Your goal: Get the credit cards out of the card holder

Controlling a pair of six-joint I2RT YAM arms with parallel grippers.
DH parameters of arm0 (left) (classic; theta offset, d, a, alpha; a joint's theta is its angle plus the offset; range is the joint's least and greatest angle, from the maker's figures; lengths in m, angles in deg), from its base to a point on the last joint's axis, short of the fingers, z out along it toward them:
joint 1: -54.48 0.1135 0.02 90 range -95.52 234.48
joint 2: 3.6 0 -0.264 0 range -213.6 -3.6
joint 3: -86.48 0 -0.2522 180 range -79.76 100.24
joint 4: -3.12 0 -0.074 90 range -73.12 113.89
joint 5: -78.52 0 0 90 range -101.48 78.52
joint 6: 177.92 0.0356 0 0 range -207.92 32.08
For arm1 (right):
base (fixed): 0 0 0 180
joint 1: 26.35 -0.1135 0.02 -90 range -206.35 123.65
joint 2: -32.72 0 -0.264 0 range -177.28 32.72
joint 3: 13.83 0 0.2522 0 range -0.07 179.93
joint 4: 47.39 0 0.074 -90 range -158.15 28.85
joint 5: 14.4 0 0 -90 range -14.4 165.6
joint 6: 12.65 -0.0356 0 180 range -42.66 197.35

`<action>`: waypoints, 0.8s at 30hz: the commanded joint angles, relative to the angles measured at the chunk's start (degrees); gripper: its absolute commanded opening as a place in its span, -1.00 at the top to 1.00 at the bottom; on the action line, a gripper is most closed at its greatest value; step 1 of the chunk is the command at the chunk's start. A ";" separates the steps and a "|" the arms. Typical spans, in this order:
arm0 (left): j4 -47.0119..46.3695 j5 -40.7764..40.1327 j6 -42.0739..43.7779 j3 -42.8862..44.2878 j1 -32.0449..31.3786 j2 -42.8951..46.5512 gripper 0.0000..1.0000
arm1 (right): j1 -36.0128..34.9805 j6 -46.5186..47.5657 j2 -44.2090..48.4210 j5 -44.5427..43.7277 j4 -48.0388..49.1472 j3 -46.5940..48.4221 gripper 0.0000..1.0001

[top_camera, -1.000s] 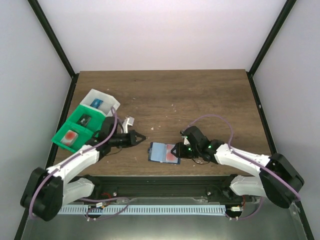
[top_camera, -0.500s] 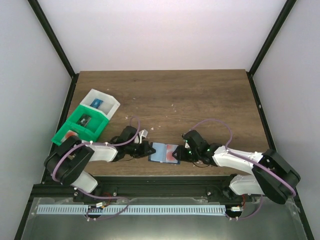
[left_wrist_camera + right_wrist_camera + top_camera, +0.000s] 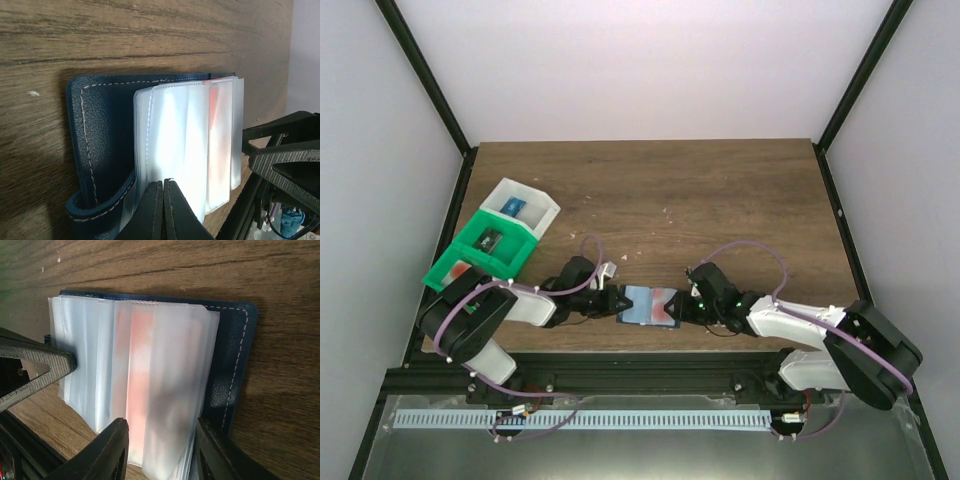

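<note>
A clear sleeve lies over the pinkish credit card [image 3: 141, 337], so the robot's right gripper should flip the loose sleeve [image 3: 176, 360] over toward the left gripper before the robot pulls the card out.
The wallet [image 3: 638, 306] lies open near the table's front edge, dark blue with clear plastic sleeves [image 3: 95, 355] fanned over it. A pinkish credit card with a red-orange blotch [image 3: 137, 375] sits inside a sleeve; it also shows in the left wrist view [image 3: 219, 135]. My left gripper [image 3: 164, 183] is shut, its tips resting on the sleeves at the wallet's left side [image 3: 617, 302]. My right gripper [image 3: 160, 440] is open, its fingers [image 3: 107, 452] either side of the sleeve stack at the wallet's right side [image 3: 684, 307].
A green bin [image 3: 480, 262] and a white bin [image 3: 532, 203] holding small items stand at the left table edge. The table's front edge runs just below the wallet.
My left arm has moved a short way from just beside the wallet to its left edge, its shut gripper now on the sleeves. The right gripper stayed at the wallet's right side.
</note>
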 commanded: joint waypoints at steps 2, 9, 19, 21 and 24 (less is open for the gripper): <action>3.05 -1.36 1.10 -2.30 -0.13 -0.48 1.00 | 0.31 -0.66 1.74 0.22 3.32 -0.73 0.25; 3.09 -1.67 1.21 -2.49 -0.12 0.04 1.00 | 0.34 0.37 3.94 2.08 5.69 -0.89 0.28; 2.12 -1.21 0.66 -2.89 -0.16 -0.36 1.00 | 0.35 -0.21 3.41 0.30 3.42 -0.73 0.08; 2.29 -1.37 0.76 -2.86 -0.12 -0.29 1.00 | 0.35 -0.36 3.29 -0.19 3.01 -0.77 -0.05; 2.09 -1.40 0.51 -3.09 -0.17 -0.26 1.00 | 0.36 -0.43 3.19 -0.83 2.79 -0.78 -0.13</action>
